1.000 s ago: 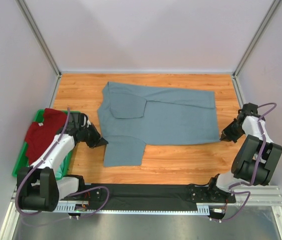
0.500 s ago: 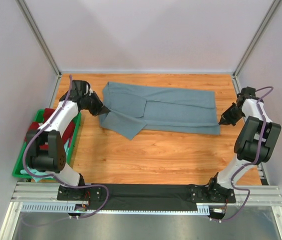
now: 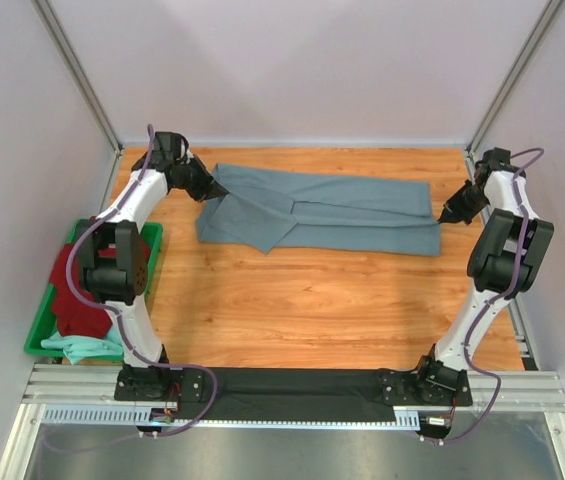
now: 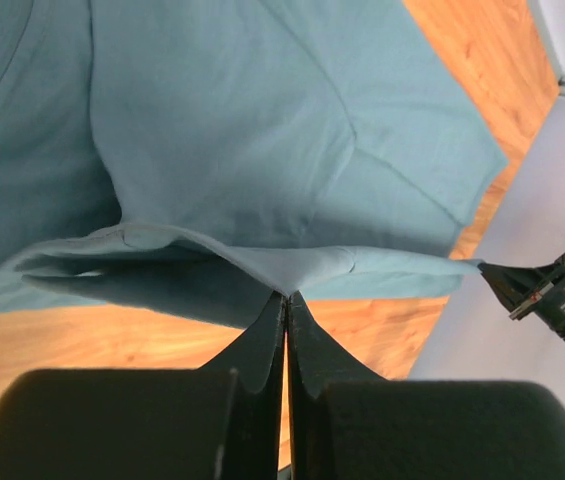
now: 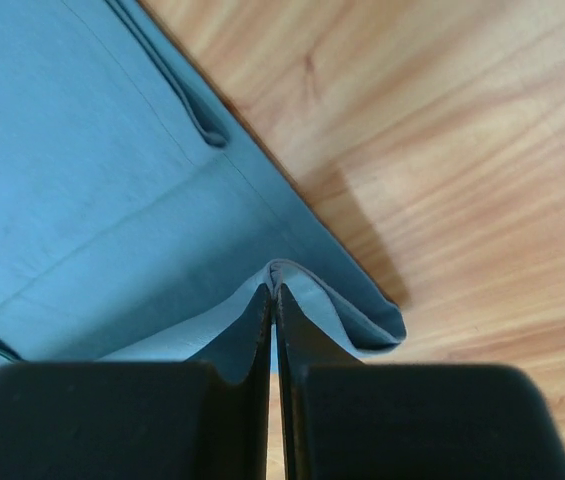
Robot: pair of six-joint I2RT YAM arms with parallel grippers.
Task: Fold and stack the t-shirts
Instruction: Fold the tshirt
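Note:
The shirt's held fold [image 3: 387, 221] runs in a straight line beside the far panel's edge [image 3: 428, 213]. My right gripper should keep bringing the fold toward that edge until the two meet, and then let go.
The slate grey-blue t-shirt [image 3: 332, 210] lies folded lengthwise across the far part of the wooden table [image 3: 312, 310]. My left gripper [image 3: 212, 191] is shut on its left edge, the cloth [image 4: 262, 160] pinched and lifted at the fingertips [image 4: 288, 297]. My right gripper [image 3: 444, 215] is shut on the shirt's right edge, a fold of fabric [image 5: 112, 200] caught at the fingertips [image 5: 273, 290]. A dark red t-shirt [image 3: 80, 285] and a mint-green one [image 3: 82, 348] lie in the bin at the left.
A green plastic bin [image 3: 37, 335] stands on the table's near left corner. Pale walls with metal corner posts [image 3: 77, 70] close in the back and sides. A metal rail [image 3: 292, 390] carrying the arm bases runs along the near edge.
Both grippers carried the shirt's near edge away toward the back wall, folding the near half over the far half. The left arm swung from beside the bin to the far left corner.

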